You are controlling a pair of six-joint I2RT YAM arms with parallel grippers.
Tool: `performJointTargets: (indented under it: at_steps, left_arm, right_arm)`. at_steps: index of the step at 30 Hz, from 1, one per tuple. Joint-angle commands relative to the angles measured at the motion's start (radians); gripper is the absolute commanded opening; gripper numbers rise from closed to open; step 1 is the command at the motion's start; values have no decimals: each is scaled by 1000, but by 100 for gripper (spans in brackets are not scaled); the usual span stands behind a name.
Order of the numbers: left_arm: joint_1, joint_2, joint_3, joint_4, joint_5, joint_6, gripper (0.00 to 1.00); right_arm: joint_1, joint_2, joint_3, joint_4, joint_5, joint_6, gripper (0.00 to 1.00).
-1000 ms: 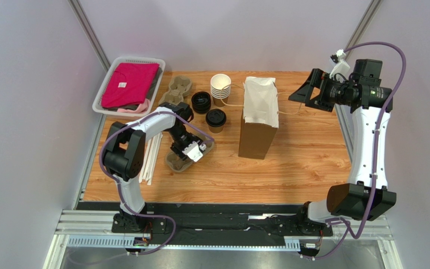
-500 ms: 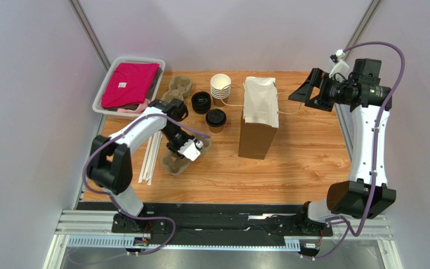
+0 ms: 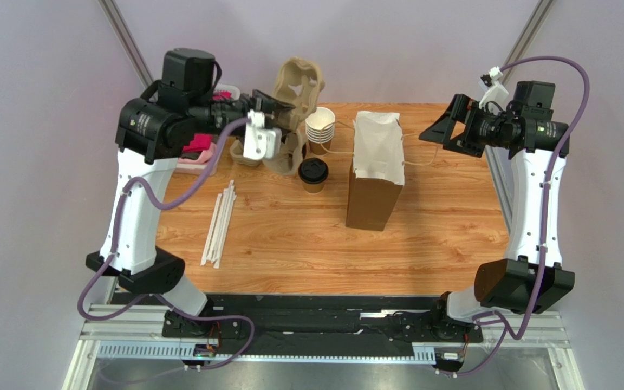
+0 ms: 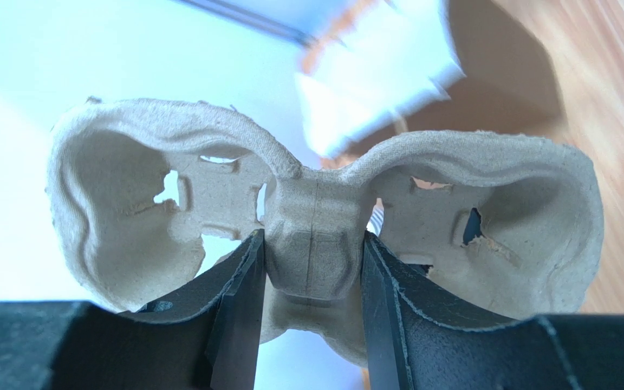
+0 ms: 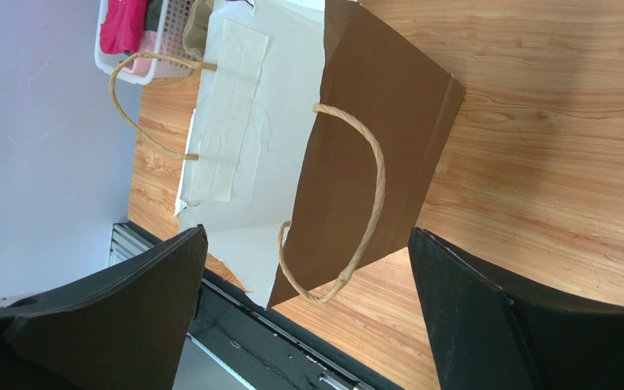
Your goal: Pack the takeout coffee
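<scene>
Next, my left gripper brings the pulp cup carrier [image 3: 299, 84] level above the bag's opening [image 3: 378, 145] before lowering it in, because the carrier now hangs tilted beside that opening.
The takeout coffee [image 3: 314, 174], a brown paper cup with a black lid, stands on the table left of the brown paper bag [image 3: 376, 169]. My left gripper [image 3: 279, 110] is shut on the middle ridge of a pulp cup carrier [image 3: 295, 93] and holds it high in the air above the back left of the table. In the left wrist view the fingers [image 4: 238, 301] pinch the carrier [image 4: 315, 244] between its two cup wells. My right gripper [image 3: 445, 130] is open and empty, raised to the right of the bag, whose open mouth and rope handle [image 5: 356, 211] face it.
A stack of white-rimmed cups [image 3: 320, 127] stands behind the coffee. A white basket [image 3: 148, 146] with pink cloth is at the back left, mostly behind my left arm. White straws [image 3: 220, 223] lie on the left of the table.
My left arm has lifted the pulp carrier off the table, up and toward the back. The right arm has stayed where it was.
</scene>
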Motion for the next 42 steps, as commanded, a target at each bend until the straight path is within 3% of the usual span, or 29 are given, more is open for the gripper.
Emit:
performJointTargets:
  at_steps: [1,2,7,10,13,19,32,35,38,39,41,42]
  left_arm:
    - [-77,157,227,21,104,-508,42]
    - [-97,171,232,82,67,-600,42]
    - [-235,261,192,373,-72,-728,40]
    - [-246,329,207,536,-126,-872,38]
    - [-246,344,201,607,-160,-920,36]
    - [-243,243,8,676,-183,-911,35]
    - [-223,142,-113,668,-195,-938,35]
    - [-221,132,-123,667,-198,-944,35]
    - [-221,128,-132,664,-192,-941,35]
    - [-220,126,-132,656,-191,-938,35]
    - [-220,129,-127,649,-188,-934,35]
    - [-220,131,-127,644,-186,-931,35]
  right_arm:
    - [-6,8,52,59,-17,27,100]
    - [-6,9,55,62,-17,28,100]
    - [-8,6,60,62,-9,22,100]
    - [-8,-4,34,62,-31,27,100]
    - [-3,-21,-23,54,-70,38,99]
    - [38,-75,-116,59,-71,45,97]
    - [101,49,-98,126,-98,114,78]
    - [101,69,-95,126,-110,117,68]
    - [101,80,-101,114,-123,117,51]
    - [101,82,-110,111,-141,117,39]
    - [101,80,-125,93,-170,114,25]
    - [101,78,-142,85,-204,114,12]
